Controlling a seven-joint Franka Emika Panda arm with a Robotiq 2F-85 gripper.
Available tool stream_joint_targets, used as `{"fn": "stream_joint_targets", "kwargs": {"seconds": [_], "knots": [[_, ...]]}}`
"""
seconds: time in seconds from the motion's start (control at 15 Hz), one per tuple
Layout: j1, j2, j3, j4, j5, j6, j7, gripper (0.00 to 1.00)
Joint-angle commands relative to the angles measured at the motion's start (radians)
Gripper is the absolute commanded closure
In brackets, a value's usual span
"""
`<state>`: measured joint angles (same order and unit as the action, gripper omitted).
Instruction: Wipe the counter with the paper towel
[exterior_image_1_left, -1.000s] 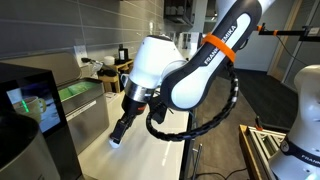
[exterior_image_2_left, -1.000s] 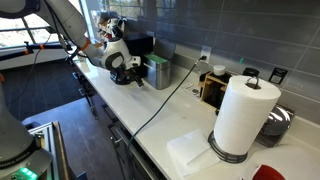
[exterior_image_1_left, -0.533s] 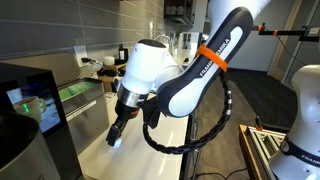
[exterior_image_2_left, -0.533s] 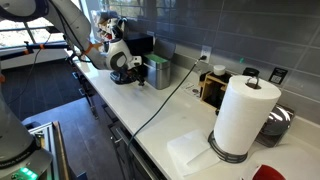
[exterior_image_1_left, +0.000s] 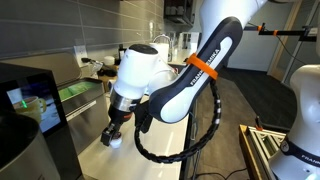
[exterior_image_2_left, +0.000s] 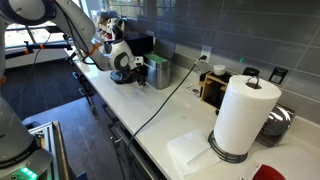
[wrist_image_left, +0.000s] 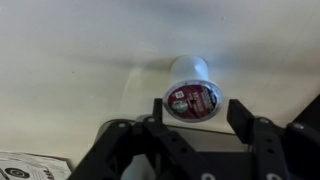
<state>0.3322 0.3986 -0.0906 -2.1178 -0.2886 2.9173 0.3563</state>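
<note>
I should reach around the dark red lid (wrist_image_left: 193, 101) and lift the white cup (wrist_image_left: 190, 70) out of the way before I wipe the counter, because the cup stands just past the ends of my gripper's fingers.
The counter (exterior_image_2_left: 175, 118) is a long off-white worktop; it also shows in an exterior view (exterior_image_1_left: 92, 122) and fills the wrist view (wrist_image_left: 80, 60). The paper towel (exterior_image_2_left: 190, 152) lies flat on it next to the base of the tall roll, far from the arm. My gripper (exterior_image_1_left: 114, 138) hangs low over the counter's far end (exterior_image_2_left: 121, 68). In the wrist view my gripper (wrist_image_left: 198, 106) is open, with a small white cup with a dark red lid (wrist_image_left: 190, 92) standing between and just beyond its fingertips, with a gap on each side.
A tall paper towel roll (exterior_image_2_left: 243, 115), a wooden rack with clutter (exterior_image_2_left: 215, 88) and a metal container (exterior_image_2_left: 158, 72) stand on the counter. A black cable (exterior_image_2_left: 160, 105) runs across it. A printed sheet (wrist_image_left: 30, 167) lies near the gripper. A dark screen (exterior_image_1_left: 30, 95) stands on the counter.
The arm has swung a little to the left in an exterior view, and the gripper has stayed low over the counter by the small cup.
</note>
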Motion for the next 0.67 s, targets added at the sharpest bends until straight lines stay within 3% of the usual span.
{"fn": "stream_joint_targets", "kwargs": {"seconds": [0.0,0.13,0.27,0.4,0.6], "knots": [[0.059,0.020,-0.069,0.023,-0.042,-0.017,0.078,0.39],[0.084,0.013,-0.101,0.017,-0.051,-0.023,0.104,0.33],[0.109,0.013,-0.133,0.016,-0.061,-0.026,0.126,0.13],[0.123,0.008,-0.145,0.010,-0.058,-0.033,0.132,0.03],[0.110,-0.008,-0.117,-0.004,-0.035,-0.060,0.106,0.00]]}}
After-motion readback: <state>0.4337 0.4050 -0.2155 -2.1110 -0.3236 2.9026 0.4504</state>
